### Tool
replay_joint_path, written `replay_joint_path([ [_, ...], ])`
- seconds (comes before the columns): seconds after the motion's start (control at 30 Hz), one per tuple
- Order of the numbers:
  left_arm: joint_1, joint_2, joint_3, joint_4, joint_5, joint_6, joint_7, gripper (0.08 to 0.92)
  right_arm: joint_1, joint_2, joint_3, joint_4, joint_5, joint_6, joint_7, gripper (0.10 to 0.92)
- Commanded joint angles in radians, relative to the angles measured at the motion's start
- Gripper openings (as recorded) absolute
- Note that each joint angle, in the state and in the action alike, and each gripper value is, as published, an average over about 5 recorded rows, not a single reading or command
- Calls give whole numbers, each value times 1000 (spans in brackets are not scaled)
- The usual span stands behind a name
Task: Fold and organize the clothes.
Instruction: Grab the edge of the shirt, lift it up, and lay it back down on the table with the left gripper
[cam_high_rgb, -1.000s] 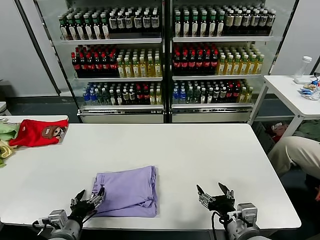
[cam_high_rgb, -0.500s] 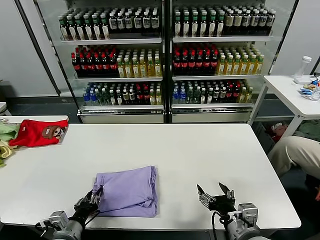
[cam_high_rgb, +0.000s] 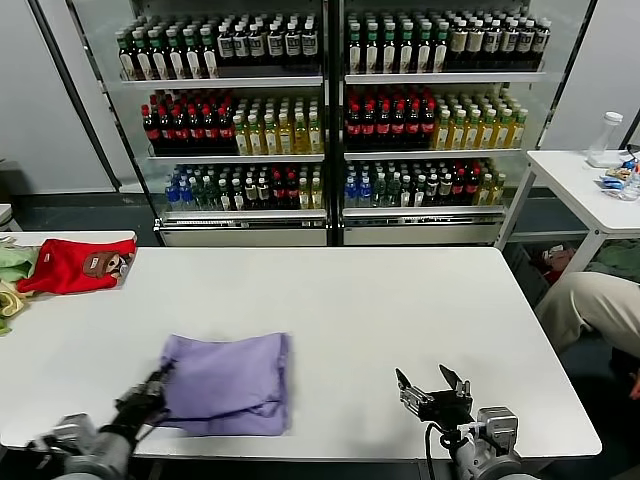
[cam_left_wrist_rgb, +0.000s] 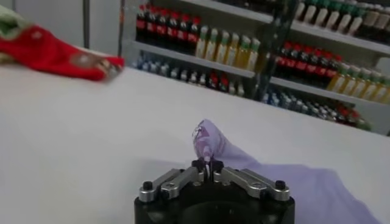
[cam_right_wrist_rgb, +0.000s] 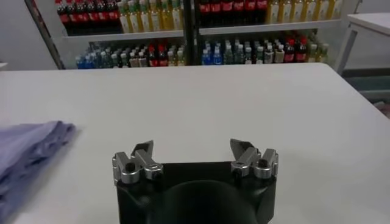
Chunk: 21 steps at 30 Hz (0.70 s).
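The folded lavender T-shirt shows its plain side above its dark print (cam_left_wrist_rgb: 201, 135), so next my left gripper turns it over onto the clear table (cam_high_rgb: 343, 382) toward my right gripper.
The folded lavender T-shirt (cam_high_rgb: 222, 382) lies on the white table (cam_high_rgb: 380, 310) near its front edge, left of centre. My left gripper (cam_high_rgb: 152, 392) is shut on the shirt's left edge, toward the far corner; in the left wrist view the gripper (cam_left_wrist_rgb: 207, 165) pinches a raised lavender fold (cam_left_wrist_rgb: 210, 141) showing a bit of dark print. My right gripper (cam_high_rgb: 432, 386) is open and empty at the front edge, right of the shirt. In the right wrist view that gripper (cam_right_wrist_rgb: 194, 152) hovers over bare table, with the shirt (cam_right_wrist_rgb: 27, 149) off to one side.
A red shirt with a brown print (cam_high_rgb: 72, 265) and green and yellow garments (cam_high_rgb: 12, 280) lie at the table's far left. Drink coolers (cam_high_rgb: 330, 110) stand behind. A person's knee (cam_high_rgb: 590, 305) and a side table (cam_high_rgb: 585, 185) are at the right.
My left gripper closed on the shirt's left edge, toward the far corner, and dragged the folded shirt to the left. The right gripper has stayed in place.
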<state>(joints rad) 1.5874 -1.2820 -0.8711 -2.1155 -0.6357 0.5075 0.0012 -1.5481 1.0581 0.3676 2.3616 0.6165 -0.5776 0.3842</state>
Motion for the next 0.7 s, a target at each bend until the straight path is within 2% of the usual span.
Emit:
replay_joint_path([
  [0.03, 29, 122, -456, 20, -64, 77, 184, 114, 4, -1, -4, -3, 1, 0, -1, 823],
  [0.1, 46, 179, -524, 67, -59, 78, 242, 114, 6, -4, -3, -2, 3, 0, -2, 823],
  [0.17, 59, 237, -564, 101, -58, 78, 261, 114, 11, -7, -2, -2, 7, 0, -2, 823],
  [0.27, 64, 281, -545, 72, -59, 78, 244, 114, 18, -7, -3, -3, 12, 0, -2, 823],
  [0.33, 52, 266, -461, -6, -57, 78, 196, 114, 20, -4, -5, -1, 12, 0, -2, 823],
  [0.43, 28, 185, -194, -168, -52, 78, 85, 114, 12, -1, 1, 4, 11, 0, -1, 823],
  [0.53, 15, 49, 257, -310, 33, 77, -13, 114, -2, -3, 17, 11, 9, 0, -1, 823],
  [0.63, 3, -79, 681, -334, 216, 75, -30, 114, -18, -6, 35, 16, 7, 0, -1, 823],
  [0.7, -18, -134, 831, -304, 279, 71, -20, 114, -30, -9, 47, 20, 6, 0, -1, 823],
])
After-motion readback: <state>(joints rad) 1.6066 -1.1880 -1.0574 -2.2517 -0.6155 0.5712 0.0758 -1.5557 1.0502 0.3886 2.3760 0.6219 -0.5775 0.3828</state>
